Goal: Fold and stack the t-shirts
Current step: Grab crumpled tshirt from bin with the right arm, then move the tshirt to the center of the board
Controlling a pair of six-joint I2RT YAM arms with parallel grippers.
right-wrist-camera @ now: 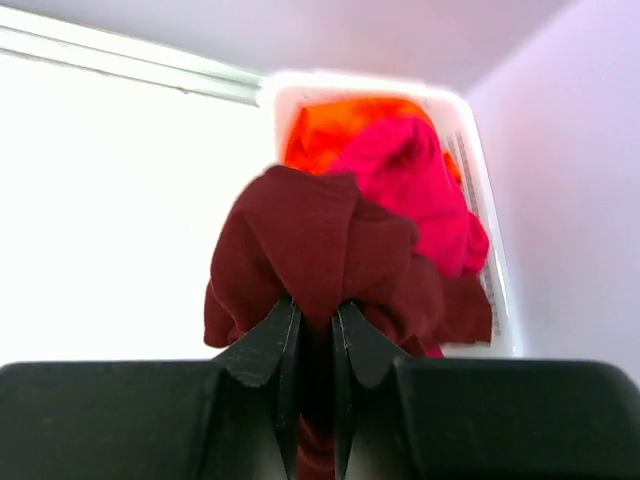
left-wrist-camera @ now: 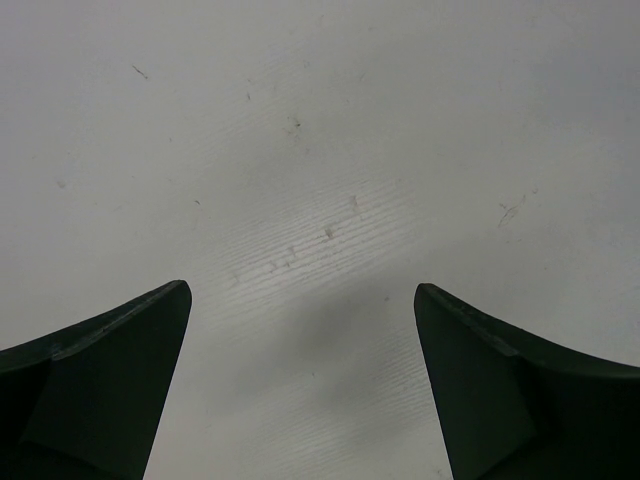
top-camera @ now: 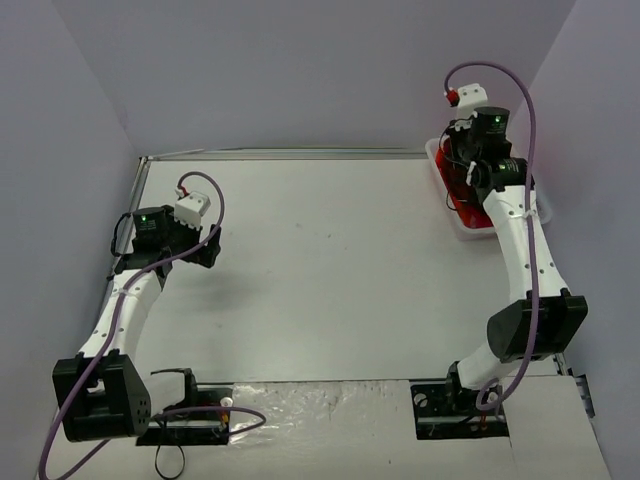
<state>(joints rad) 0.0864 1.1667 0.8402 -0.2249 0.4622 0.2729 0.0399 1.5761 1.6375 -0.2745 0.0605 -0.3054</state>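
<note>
My right gripper has only the maroon t-shirt (right-wrist-camera: 292, 222) in its fingers, and the table's middle (top-camera: 350, 278) is clear. It should keep moving out of the basket and let go in that clear middle.
In the right wrist view a dark maroon t-shirt (right-wrist-camera: 320, 260) bunches up in front of my right gripper (right-wrist-camera: 314, 312), whose jaws are shut on a fold of it. Behind it a bright pink t-shirt (right-wrist-camera: 410, 180) and an orange t-shirt (right-wrist-camera: 335, 125) lie in the white basket (right-wrist-camera: 480, 200). From above, my right gripper (top-camera: 470, 165) hangs over the basket (top-camera: 440, 195) at the table's far right, and only red cloth (top-camera: 468, 212) shows beneath the arm. My left gripper (left-wrist-camera: 300, 300) is open over bare table, nothing between its fingers (left-wrist-camera: 110, 370); the overhead view has it (top-camera: 205, 245) at the left.
The white table (top-camera: 330, 270) runs between the two arms. Lavender walls (top-camera: 300, 70) close in the back and both sides. A metal strip (right-wrist-camera: 130, 60) lines the table's far edge. The arm bases and a foil-like mat (top-camera: 320, 410) sit at the near edge.
</note>
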